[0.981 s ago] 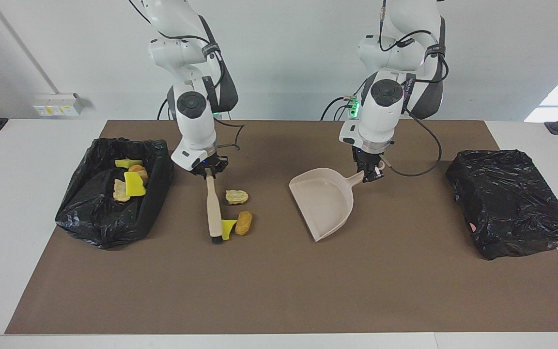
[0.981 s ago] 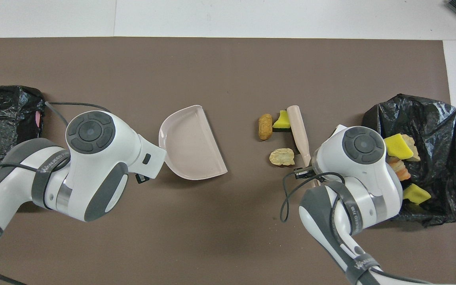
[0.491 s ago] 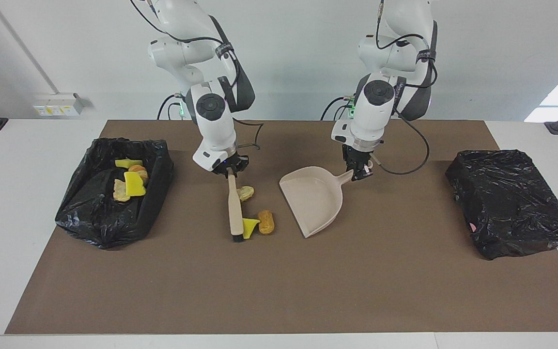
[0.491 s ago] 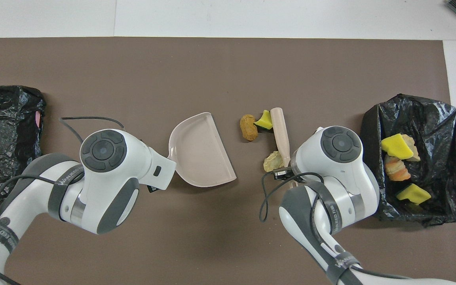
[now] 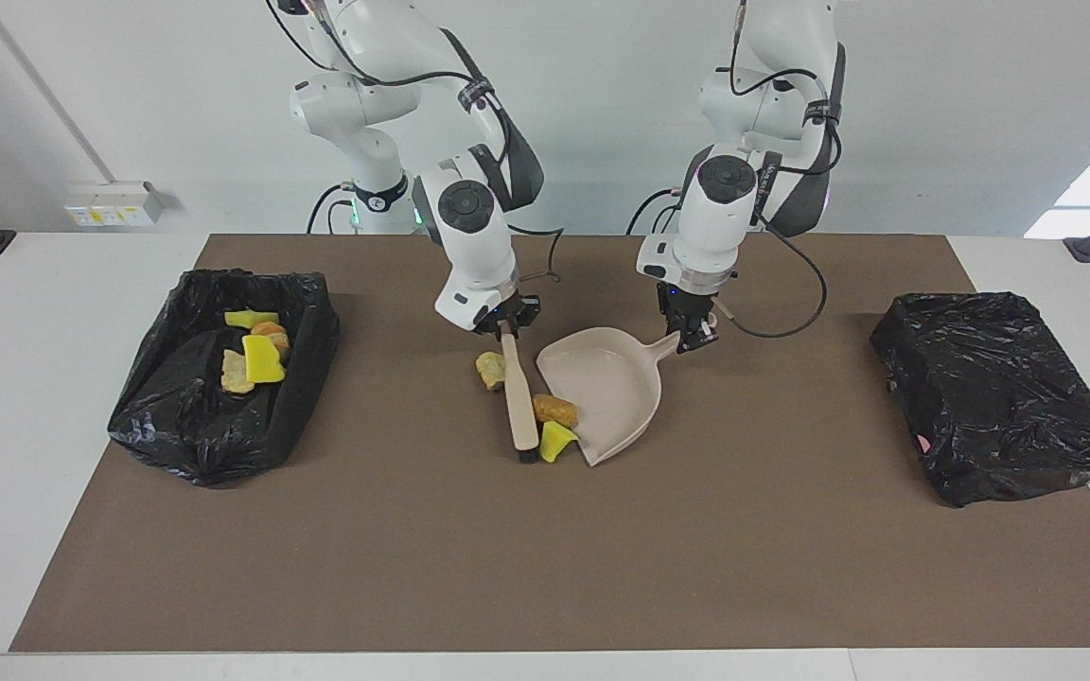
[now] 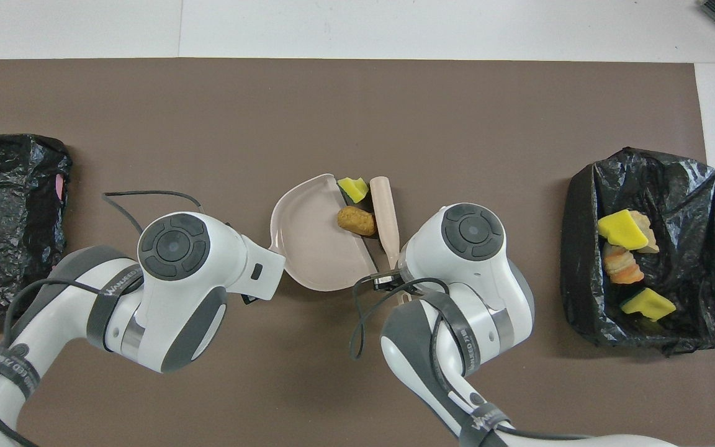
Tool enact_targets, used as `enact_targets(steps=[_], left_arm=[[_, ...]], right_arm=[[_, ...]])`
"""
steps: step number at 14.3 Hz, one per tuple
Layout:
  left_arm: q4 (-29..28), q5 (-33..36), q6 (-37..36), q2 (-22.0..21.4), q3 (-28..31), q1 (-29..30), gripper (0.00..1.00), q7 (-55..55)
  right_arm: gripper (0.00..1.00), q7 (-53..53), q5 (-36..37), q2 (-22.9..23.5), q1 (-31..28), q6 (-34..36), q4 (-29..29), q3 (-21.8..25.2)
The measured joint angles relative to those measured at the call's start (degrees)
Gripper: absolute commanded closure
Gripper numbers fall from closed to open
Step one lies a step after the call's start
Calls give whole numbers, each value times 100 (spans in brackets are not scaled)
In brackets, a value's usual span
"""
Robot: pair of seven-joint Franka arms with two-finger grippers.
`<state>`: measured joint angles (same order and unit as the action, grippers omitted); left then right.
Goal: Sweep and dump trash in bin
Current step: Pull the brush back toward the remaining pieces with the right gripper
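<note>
My right gripper should bring the brush back past the pale lump and sweep it in, since the pale lump (image 5: 491, 370) lies behind the brush, away from the dustpan.
My right gripper (image 5: 505, 327) is shut on the handle of the beige brush (image 5: 518, 402), whose bristles rest on the mat against the open edge of the beige dustpan (image 5: 606, 388). The dustpan's handle is in my left gripper (image 5: 692, 337), which is shut on it. A tan lump of trash (image 5: 555, 410) lies across the pan's lip, only partly inside. A yellow sponge scrap (image 5: 556, 441) sits at the lip beside the bristles. A pale lump (image 5: 489, 370) lies on the mat beside the brush handle, toward the right arm's end. From overhead the brush (image 6: 385, 211), tan lump (image 6: 356, 220) and sponge (image 6: 352, 187) show; both grippers are hidden under the wrists.
The bin (image 5: 304, 378), lined with a black bag, stands at the right arm's end of the mat and holds several scraps (image 5: 261, 359). A closed black bag (image 5: 994, 392) lies at the left arm's end. A loose cable (image 6: 357, 323) hangs from the right wrist.
The brush swept toward the left arm's end and the dustpan came to meet it. The tan lump is now on the pan's lip, only partly in, the sponge at its lip too; the pale lump slipped past the brush.
</note>
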<state>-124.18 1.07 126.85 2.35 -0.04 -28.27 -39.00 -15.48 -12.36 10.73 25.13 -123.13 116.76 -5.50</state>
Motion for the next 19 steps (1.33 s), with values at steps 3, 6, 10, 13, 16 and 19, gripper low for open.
enact_targets(steps=[3,6,10,13,16,19], left_arm=[[-1,-1,5,0,0,0,100,85],[-2,-1,8,0,1,0,100,105],[-3,-1,13,0,4,0,100,116],[-5,-1,35,0,7,0,100,116],[-60,-1,36,-3,6,0,100,108],[-150,-1,54,-23,0,-9,100,108]], right_arm=[[100,0,-424,24,383,-184,-141,-5],[100,-8,-637,-3,525,-80,-357,2],[100,-45,-615,-457,114,1138,-507,134],[100,-45,-287,-831,-432,1928,-446,159],[100,-49,-36,-1039,-734,2061,-91,159],[100,-51,29,-1308,-1099,1914,568,157]])
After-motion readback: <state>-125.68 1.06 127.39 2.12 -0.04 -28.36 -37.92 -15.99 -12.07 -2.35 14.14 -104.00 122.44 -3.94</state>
